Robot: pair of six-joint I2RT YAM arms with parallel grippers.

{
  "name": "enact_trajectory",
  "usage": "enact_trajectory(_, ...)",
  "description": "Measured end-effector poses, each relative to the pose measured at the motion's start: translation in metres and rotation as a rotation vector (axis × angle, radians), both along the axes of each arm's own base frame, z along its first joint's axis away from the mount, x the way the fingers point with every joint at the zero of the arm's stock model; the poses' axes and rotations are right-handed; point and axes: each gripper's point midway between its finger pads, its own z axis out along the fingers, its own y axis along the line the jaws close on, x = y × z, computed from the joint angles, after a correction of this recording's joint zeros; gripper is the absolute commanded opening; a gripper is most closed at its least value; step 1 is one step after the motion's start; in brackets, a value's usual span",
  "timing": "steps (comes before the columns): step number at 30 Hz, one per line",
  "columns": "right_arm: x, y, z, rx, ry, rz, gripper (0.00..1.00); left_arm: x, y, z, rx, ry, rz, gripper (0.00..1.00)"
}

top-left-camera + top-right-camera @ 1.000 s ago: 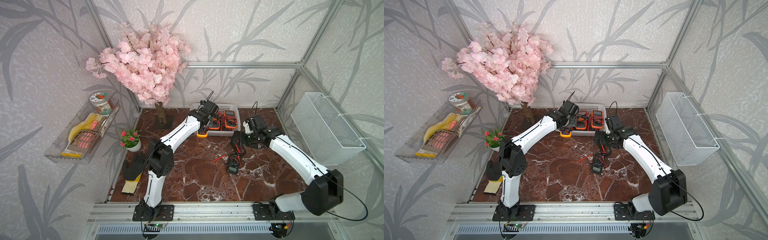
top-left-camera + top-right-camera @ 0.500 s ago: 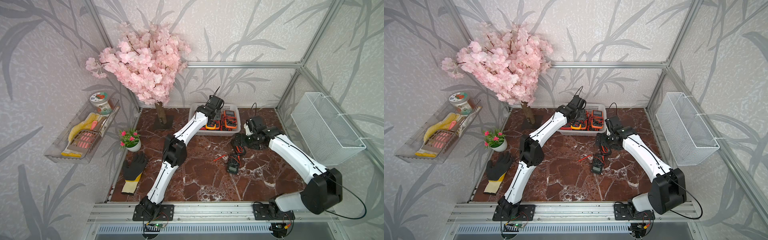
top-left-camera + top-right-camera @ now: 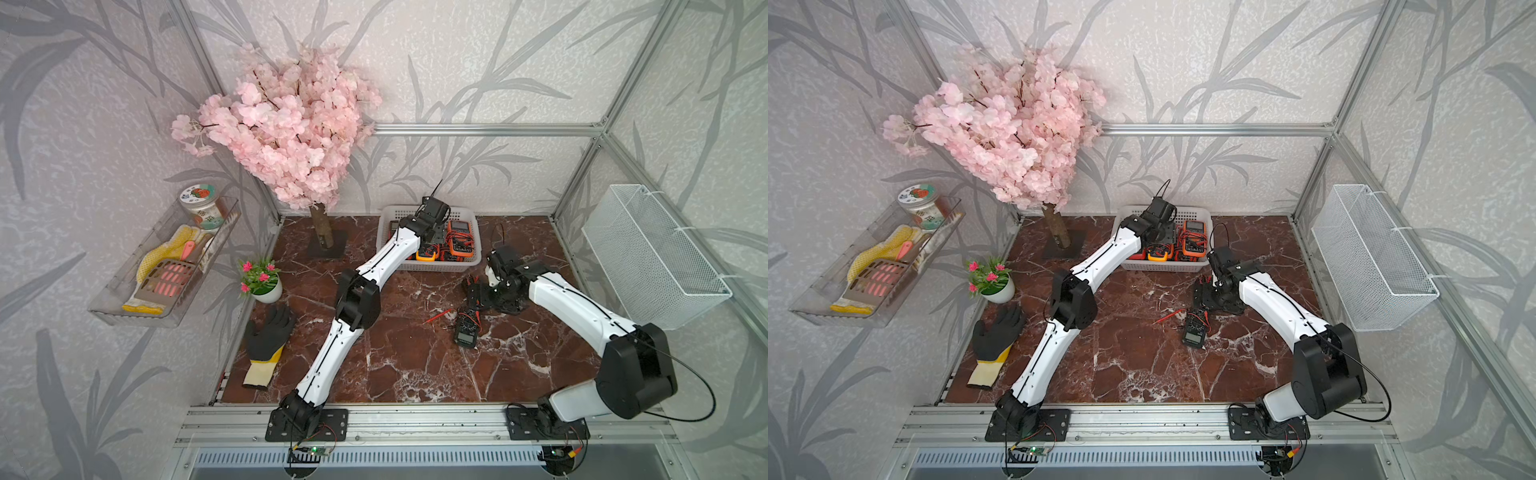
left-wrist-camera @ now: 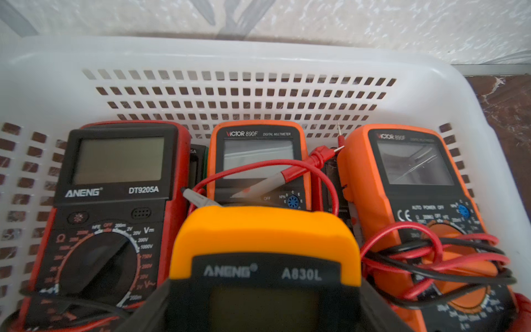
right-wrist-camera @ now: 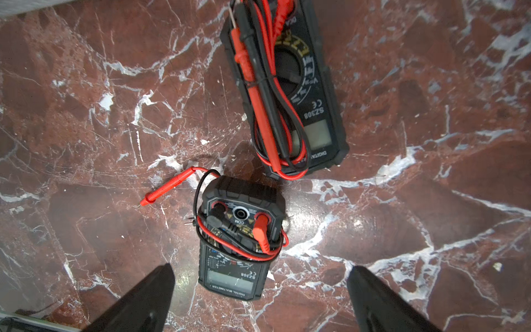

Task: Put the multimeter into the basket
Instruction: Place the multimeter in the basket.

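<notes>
The space [image 3: 473,293] above the black multimeters is blocked by my right gripper, so that gripper should back out of the way before my left gripper takes the multimeter with the loose red probe [image 3: 467,329].
The white plastic basket [image 3: 432,267] [image 3: 1163,267] [image 4: 258,54] stands at the back of the table. A yellow multimeter [image 3: 427,254] [image 3: 1158,254] [image 4: 264,235] lies in its near part, on top of other meters. My left gripper [image 3: 434,239] [image 3: 1160,237] [image 4: 263,287] hangs over it with a finger at each side; whether they still press it is unclear. On the table lie two black multimeters: one [image 3: 466,332] [image 3: 1194,330] [image 5: 238,247] with a loose red probe, the other [image 5: 287,86] under my right arm. My right gripper [image 3: 473,297] [image 3: 1202,293] [image 5: 260,267] is open above them, holding nothing.
The basket also holds a red meter [image 4: 115,201] and two orange meters [image 4: 258,161] [image 4: 416,201] with tangled leads. A blossom tree [image 3: 291,137], a potted plant [image 3: 262,282] and a glove [image 3: 268,336] stand at the left, a wire-mesh bin [image 3: 652,257] on the right wall.
My left arm has stretched toward the back and carried the yellow multimeter from in front of the basket's near-left rim to inside it. The right arm has moved lower and a little sideways.
</notes>
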Motion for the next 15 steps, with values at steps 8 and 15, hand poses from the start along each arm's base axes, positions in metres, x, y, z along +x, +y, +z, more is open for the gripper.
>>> enact_trajectory(8, -0.015, 0.001, -0.016, -0.012, 0.053, -0.003, 0.99, 0.001, -0.001, 0.001, -0.026, 0.004, 0.001, 1.00)
enact_trajectory(15, -0.015, 0.002, -0.014, -0.006, 0.049, -0.016, 0.99, -0.003, -0.007, 0.004, -0.052, 0.017, -0.023, 1.00)
